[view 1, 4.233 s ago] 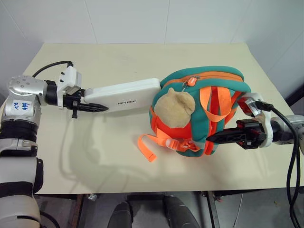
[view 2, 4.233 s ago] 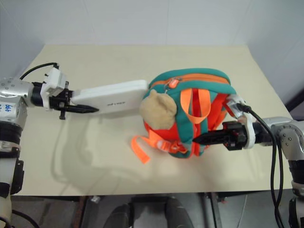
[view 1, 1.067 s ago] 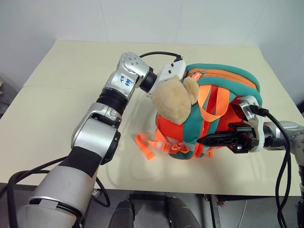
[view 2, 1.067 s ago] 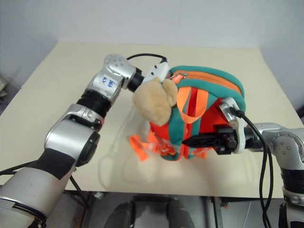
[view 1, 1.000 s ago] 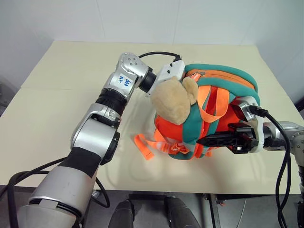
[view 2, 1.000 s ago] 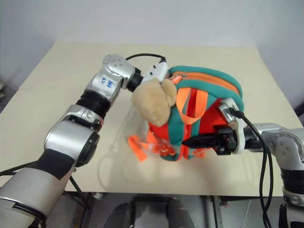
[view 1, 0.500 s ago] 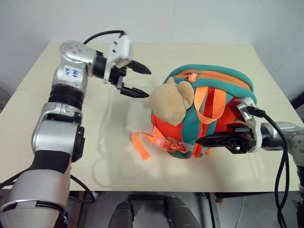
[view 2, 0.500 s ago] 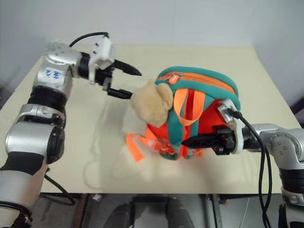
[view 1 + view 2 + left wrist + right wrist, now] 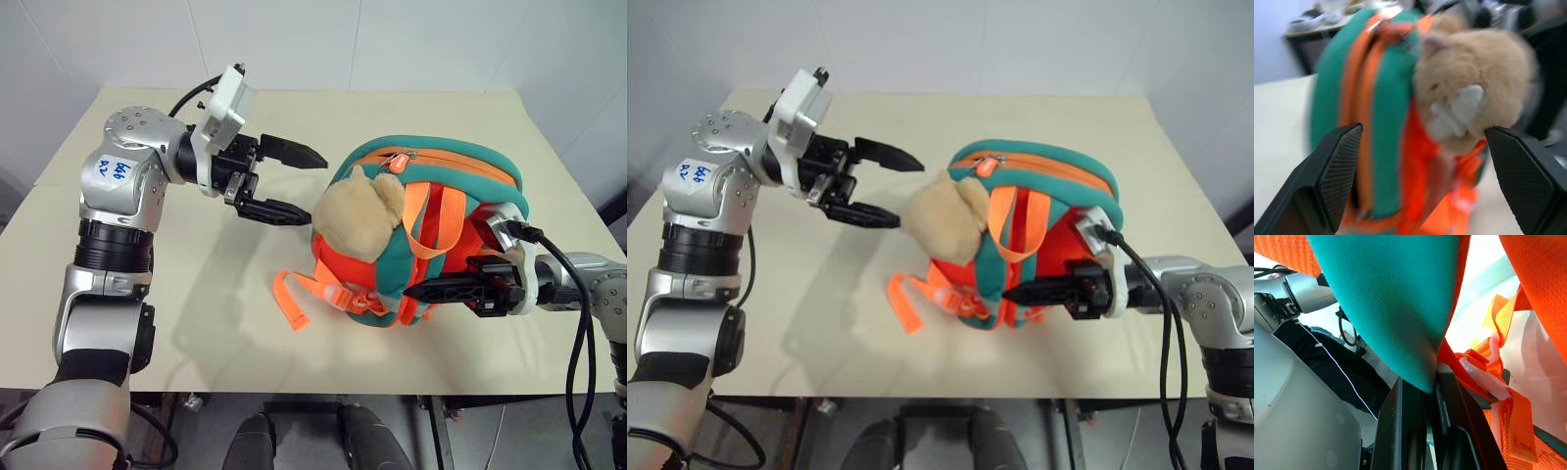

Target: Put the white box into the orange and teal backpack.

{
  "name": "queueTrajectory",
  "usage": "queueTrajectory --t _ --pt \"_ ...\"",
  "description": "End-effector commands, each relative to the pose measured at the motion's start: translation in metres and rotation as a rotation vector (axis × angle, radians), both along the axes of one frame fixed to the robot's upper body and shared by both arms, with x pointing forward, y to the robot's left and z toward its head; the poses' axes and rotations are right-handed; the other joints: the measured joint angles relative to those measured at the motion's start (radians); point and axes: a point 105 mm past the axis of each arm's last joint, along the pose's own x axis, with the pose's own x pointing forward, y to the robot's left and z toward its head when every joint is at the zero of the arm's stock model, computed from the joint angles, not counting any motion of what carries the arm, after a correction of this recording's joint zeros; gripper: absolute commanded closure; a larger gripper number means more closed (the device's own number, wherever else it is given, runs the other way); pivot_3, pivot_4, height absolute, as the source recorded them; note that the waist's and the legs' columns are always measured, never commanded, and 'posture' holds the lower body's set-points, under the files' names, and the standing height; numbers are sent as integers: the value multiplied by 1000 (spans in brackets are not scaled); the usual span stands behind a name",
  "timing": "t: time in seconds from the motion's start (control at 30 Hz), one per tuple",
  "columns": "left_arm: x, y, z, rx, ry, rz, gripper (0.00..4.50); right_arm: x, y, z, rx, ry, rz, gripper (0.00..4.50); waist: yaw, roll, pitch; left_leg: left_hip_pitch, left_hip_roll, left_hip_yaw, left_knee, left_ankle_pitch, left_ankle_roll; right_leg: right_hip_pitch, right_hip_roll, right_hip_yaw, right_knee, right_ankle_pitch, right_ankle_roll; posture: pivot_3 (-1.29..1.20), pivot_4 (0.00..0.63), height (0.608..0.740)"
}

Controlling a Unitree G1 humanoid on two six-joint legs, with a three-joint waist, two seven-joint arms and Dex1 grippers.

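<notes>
The tan plush animal head [image 9: 355, 221] pokes out toward the open fingers of my left gripper, so I should keep moving in until they are around the plush head [image 9: 338, 217], and then close them.
The orange and teal backpack [image 9: 431, 230] stands upright right of the table's middle, its tan plush animal head hanging on its left side. The white box is hidden. My left gripper [image 9: 315, 188] hovers open and empty just left of the plush animal head, pointing at the backpack; its wrist view looks between its fingers [image 9: 1337, 171] at the plush animal head and the backpack [image 9: 1376, 112]. My right gripper [image 9: 416, 291] is shut on a teal strap [image 9: 1396, 303] low on the backpack's right front side.
The beige table [image 9: 196, 323] has open room left of and behind the backpack. A loose orange webbing strap [image 9: 294, 299] trails from the backpack's base toward the front left. A black cable [image 9: 573, 323] runs off my right wrist past the table's right edge.
My left gripper has drawn back from the backpack's left side, moving left and up, and stands open. The right arm has kept still.
</notes>
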Motion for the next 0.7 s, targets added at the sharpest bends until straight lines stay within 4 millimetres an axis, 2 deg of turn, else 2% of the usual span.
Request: queueTrajectory --t 0.03,0.3,0.6,0.7 --pt "-23 -8 4 9 11 -122 251 0 1 5 13 -26 18 4500 -1 0 0 1 0 0 0 0 0 1 0 0 0 0 0 0 150 740" --pt "-28 -24 -4 9 20 -166 251 1 1 3 18 -27 11 4500 1 0 0 2 0 0 1 0 0 2 0 0 0 0 0 0 150 740" --pt "-17 -35 -20 54 -28 -131 251 2 1 3 23 -30 7 4500 1 0 0 2 0 1 1 0 0 2 0 1 -1 0 0 0 150 740" --pt "-17 -37 -11 4 -44 -133 797 1 1 3 23 -33 3 4500 1 0 0 2 0 1 1 0 0 2 0 1 -1 0 0 0 150 740"
